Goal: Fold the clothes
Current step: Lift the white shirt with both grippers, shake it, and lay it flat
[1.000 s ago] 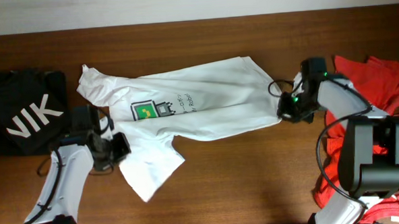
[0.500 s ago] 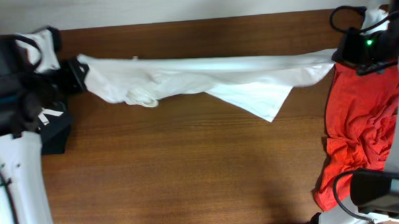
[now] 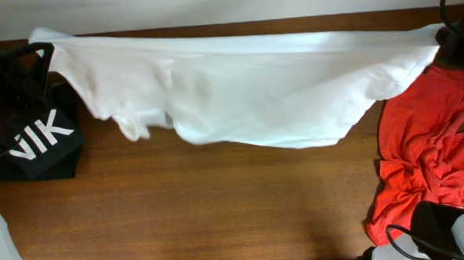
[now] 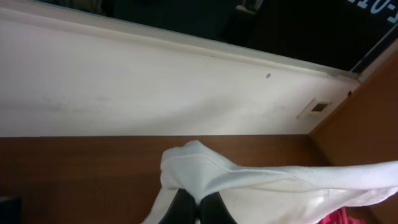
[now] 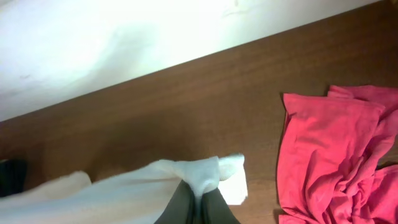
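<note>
The white T-shirt (image 3: 236, 47) is hanging stretched by the white wall, so the robot's left gripper needs to pull back together with the right gripper and lay the T-shirt flat over the wooden table (image 3: 183, 167).
The white T-shirt (image 3: 246, 86) hangs stretched wide in the air above the far half of the table, from the far left to the far right in the overhead view. Its chest print is hidden. My left gripper (image 4: 198, 208) is shut on one end of the shirt (image 4: 261, 186). My right gripper (image 5: 198, 202) is shut on the other end (image 5: 124, 196). In the overhead view both sets of fingers show at the ends of the cloth, near the left and right edges.
The black garment with white letters (image 3: 36, 135) lies at the left edge. The red-orange T-shirt (image 3: 425, 157) lies crumpled at the right edge and also shows in the right wrist view (image 5: 339, 149). A white wall runs behind the wooden table (image 3: 220, 209).
Both arms have lifted the shirt off the table and pulled it taut. Since half a second ago it has risen further and spread into a wide hanging sheet.
</note>
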`<state>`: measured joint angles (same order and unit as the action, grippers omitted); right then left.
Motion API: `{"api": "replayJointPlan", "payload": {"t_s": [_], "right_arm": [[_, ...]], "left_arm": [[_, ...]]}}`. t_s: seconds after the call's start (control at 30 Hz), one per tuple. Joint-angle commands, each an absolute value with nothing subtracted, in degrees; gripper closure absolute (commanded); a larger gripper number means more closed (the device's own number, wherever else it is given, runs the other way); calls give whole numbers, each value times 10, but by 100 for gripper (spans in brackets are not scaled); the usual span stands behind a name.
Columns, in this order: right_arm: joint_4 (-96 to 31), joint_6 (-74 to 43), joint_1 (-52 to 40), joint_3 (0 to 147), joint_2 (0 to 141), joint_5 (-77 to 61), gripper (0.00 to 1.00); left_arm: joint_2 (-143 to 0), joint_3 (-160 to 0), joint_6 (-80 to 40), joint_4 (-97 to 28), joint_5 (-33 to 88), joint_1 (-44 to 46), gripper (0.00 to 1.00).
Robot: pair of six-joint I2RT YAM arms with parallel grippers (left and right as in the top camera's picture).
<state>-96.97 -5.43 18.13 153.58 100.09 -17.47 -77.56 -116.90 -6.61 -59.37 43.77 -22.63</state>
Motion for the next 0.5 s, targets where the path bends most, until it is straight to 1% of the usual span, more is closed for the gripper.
{"api": "replayJointPlan", "payload": {"t_s": [0.0,0.1,0.17,0.23,0.27,0.33,0.4,0.47], "right_arm": [[-971,-46,183,1531,1039,-144,96],[-953,-46,161,1531,1081,-144,96],[-918,-46,144,1531,1113,-144,96],[-875,-47,130,1531,1145,-144,96],[-839,-51,123,1531,1169,-144,96],[-796,-75,120,1531,1191,-144,96],[-754,-117,120,1531,1203,-144,96],[-713,-129,120,1533,1200,-146,96]], "left_arm": [[-821,-1172,-57,-592,424,-213,100],[-878,-1171,-57,-585,422,-175,100],[-918,-1172,-57,-569,421,-154,100],[-959,-1172,-57,-546,395,-133,100],[-992,-1172,-57,-522,353,-122,100],[-1027,-1172,-57,-484,318,-116,100],[-1052,-1172,-57,-427,317,-115,100],[-1058,-1172,-72,-361,317,-119,100]]}}
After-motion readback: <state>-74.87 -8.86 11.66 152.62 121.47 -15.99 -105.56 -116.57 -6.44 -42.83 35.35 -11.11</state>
